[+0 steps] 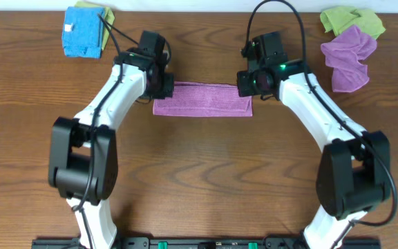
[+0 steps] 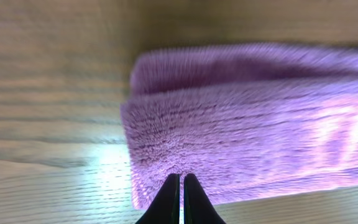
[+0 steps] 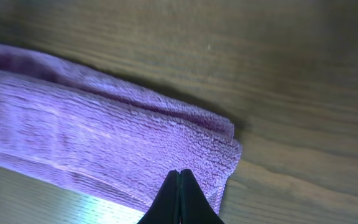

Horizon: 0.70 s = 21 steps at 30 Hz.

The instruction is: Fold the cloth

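The cloth (image 1: 204,101) is lying crosswise between my grippers. My left gripper should press the cloth's end (image 1: 162,106) and turn it together with my right gripper before I fold further.
The cloth (image 1: 202,99) lies on the wooden table between the two arms as a long mauve strip, folded over itself with two layers showing at each end. My left gripper (image 1: 166,86) is at its left end and my right gripper (image 1: 244,84) at its right end. In the left wrist view the cloth (image 2: 247,124) fills the right side, and the left gripper (image 2: 181,177) is shut just over its near edge. The right wrist view shows the right gripper (image 3: 179,172) shut above the near right corner of the cloth (image 3: 104,137). No fabric shows between either pair of fingers.
A bright blue cloth (image 1: 81,33) lies on a green one at the back left corner. At the back right, a green cloth (image 1: 351,19) sits beside a crumpled purple cloth (image 1: 349,59). The arm bases stand along the front edge of the table (image 1: 206,180).
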### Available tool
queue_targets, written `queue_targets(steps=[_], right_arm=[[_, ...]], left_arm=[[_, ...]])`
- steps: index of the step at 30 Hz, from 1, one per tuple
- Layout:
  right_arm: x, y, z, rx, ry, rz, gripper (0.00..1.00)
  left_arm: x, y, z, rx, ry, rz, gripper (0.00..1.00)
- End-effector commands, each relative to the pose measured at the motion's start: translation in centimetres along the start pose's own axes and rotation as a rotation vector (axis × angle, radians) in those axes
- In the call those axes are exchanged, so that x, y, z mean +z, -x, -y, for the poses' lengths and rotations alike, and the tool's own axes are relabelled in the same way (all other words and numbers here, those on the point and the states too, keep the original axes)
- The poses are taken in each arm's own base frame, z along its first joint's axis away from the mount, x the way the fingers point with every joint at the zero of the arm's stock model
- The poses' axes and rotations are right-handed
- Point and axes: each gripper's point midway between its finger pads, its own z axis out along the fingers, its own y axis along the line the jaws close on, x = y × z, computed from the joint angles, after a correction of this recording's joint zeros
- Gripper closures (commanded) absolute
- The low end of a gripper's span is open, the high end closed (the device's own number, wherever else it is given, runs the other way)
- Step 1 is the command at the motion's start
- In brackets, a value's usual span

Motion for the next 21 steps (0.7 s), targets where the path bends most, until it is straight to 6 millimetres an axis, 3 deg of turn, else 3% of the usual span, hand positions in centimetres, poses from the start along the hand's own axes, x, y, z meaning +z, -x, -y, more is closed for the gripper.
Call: queue_targets(steps=[1,11,21], right_arm=[[-1.2,1.1,-0.2,-0.002,0.003,0.033,0.99],[3.7,-3.1,0.9,0.016,-0.022,-0.145,0.99],[5.1,-4.1,1.2,0.02,-0.027,-0.182,0.99]], left_arm=[[-1.4,1.2,-0.4,0.001,0.033,0.049,0.94],[2.8,-0.8,-0.4,0.005,0.034,-0.053,0.94],[6.6,-2.8,-0.4,0.008,0.045,-0.139,0.94]])
